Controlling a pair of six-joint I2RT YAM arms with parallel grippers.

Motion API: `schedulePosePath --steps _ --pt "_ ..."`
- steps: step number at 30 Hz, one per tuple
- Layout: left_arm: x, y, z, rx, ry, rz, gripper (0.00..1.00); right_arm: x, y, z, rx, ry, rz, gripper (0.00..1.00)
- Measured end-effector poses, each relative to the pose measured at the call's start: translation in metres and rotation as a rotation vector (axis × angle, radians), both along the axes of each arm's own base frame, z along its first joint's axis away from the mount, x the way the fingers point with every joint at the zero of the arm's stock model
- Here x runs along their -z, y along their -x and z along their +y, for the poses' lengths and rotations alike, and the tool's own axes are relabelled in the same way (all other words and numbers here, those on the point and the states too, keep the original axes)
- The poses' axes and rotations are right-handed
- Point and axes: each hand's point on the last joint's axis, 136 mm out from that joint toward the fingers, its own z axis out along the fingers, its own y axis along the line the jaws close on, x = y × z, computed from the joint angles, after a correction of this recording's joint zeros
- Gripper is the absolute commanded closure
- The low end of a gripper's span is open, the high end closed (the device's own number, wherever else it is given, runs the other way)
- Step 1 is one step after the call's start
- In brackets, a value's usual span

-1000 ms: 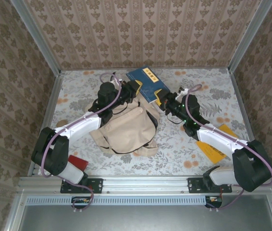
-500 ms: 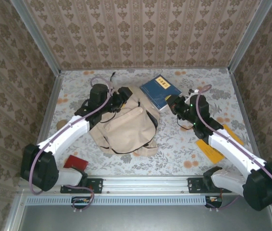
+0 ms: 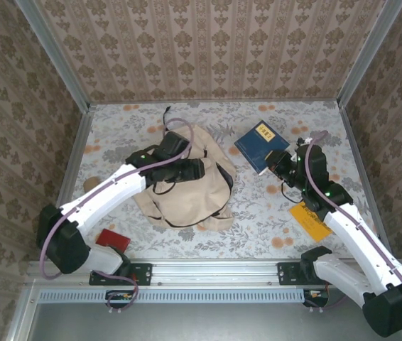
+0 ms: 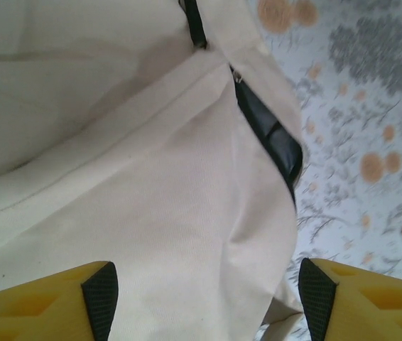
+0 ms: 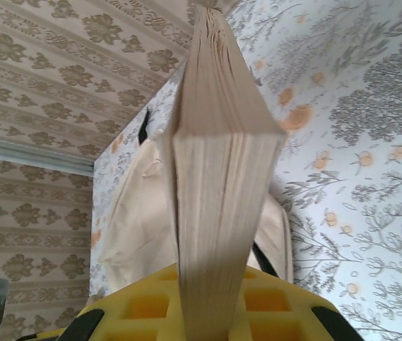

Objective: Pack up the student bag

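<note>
I see the dark zip opening (image 3: 225, 177) gaping along the bag's edge, so the beige fabric (image 3: 198, 193) will fold back from a wide, dark-lined pocket when I lift it.
The student bag (image 3: 187, 186), a beige soft backpack, lies slumped in the middle of the table. My left gripper (image 3: 199, 170) hovers just over its upper right part. In the left wrist view this gripper (image 4: 208, 302) is open, its black pads (image 4: 101, 298) wide apart above the bag's fabric (image 4: 137, 177), with a dark zip opening (image 4: 275, 138) beyond. My right gripper (image 3: 279, 162) is shut on a blue book (image 3: 261, 145), held off the table to the right of the bag. The right wrist view shows the book's page edge (image 5: 219, 177) rising from the gripper (image 5: 208, 320), with the bag (image 5: 133, 213) behind.
An orange-yellow book (image 3: 311, 220) lies flat at the right, under the right forearm. A small red object (image 3: 112, 238) sits near the left arm's base. Patterned walls close in the table on three sides.
My left gripper has opened, let go of the blue book and moved down over the bag. The right arm has carried the blue book to the right, away from the bag.
</note>
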Motion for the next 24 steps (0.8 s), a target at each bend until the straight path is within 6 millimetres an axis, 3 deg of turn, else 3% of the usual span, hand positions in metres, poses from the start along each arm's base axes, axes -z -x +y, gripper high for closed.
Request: schedulePosePath --steps 8,15,24 --pt "0.046 0.032 -0.019 0.106 -0.188 0.081 0.32 0.002 0.003 -0.003 0.005 0.011 0.008 0.92" --pt "0.074 0.049 -0.037 0.175 -0.283 0.122 0.38 0.007 0.004 -0.003 0.005 0.013 0.020 0.92" --pt "0.093 0.043 -0.039 0.179 -0.360 0.134 0.63 0.012 0.004 -0.004 0.006 0.016 0.029 0.92"
